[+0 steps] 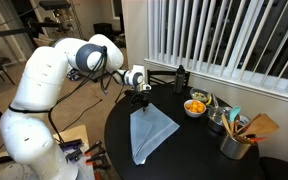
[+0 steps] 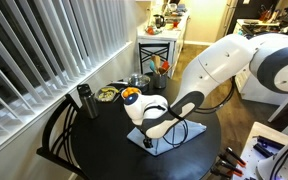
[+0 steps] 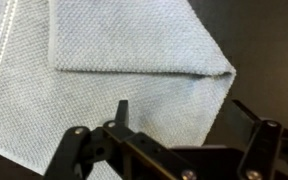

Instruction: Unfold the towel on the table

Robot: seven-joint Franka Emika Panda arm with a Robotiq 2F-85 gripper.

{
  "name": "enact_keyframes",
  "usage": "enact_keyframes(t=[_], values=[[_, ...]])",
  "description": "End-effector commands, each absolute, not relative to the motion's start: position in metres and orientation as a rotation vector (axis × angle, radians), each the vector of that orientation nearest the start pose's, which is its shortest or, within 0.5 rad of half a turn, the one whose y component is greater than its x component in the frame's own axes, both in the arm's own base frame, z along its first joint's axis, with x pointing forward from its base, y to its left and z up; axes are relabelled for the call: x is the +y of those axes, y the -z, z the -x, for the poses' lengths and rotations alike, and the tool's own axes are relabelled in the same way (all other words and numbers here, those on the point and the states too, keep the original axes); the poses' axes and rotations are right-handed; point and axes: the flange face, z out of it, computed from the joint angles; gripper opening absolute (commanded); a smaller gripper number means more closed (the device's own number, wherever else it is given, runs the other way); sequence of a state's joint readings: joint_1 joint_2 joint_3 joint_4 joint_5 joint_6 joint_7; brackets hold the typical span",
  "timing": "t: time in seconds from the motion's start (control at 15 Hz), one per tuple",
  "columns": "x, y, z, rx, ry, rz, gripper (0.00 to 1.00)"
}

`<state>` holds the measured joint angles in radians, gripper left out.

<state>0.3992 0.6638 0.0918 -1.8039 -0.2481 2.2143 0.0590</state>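
Note:
The flap's loose corner (image 3: 56, 66) is beside my gripper's fingers, and my gripper hangs near the flap's folded end (image 3: 227, 72). So next I turn my gripper, move over that corner and pinch it.
The pale grey-blue towel (image 1: 148, 133) lies folded on the round black table (image 1: 199, 150), narrowing to a point at its near end. In an exterior view much of it (image 2: 174, 143) shows under the arm. My gripper (image 1: 140, 99) hangs just above the towel's broad far end, also seen in an exterior view (image 2: 150, 138). In the wrist view the towel (image 3: 114, 50) fills most of the frame, with dark table at the right and a folded flap whose corner (image 3: 227, 72) lies ahead of the jaws. The gripper (image 3: 184, 108) is open with nothing between its fingers.
A bowl of small oranges (image 1: 195, 106) stands right of the towel, beside a dark bottle (image 1: 181, 78), a metal pot (image 1: 218, 119) and a utensil holder (image 1: 239, 141). Window blinds (image 1: 224, 35) run behind the table. A small wooden stand (image 2: 161, 45) is farther off.

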Motion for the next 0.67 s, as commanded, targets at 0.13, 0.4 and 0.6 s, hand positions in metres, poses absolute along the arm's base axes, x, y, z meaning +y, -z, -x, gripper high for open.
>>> enact_keyframes(t=[0.13,0.4,0.6], values=[[0.223,-0.170,-0.559,-1.440,-0.439,3.028,1.00],[0.168,-0.180,-0.564,-1.730,-0.442,2.844,1.00],[0.130,-0.188,-0.569,-1.882,-0.417,2.669,1.00]])
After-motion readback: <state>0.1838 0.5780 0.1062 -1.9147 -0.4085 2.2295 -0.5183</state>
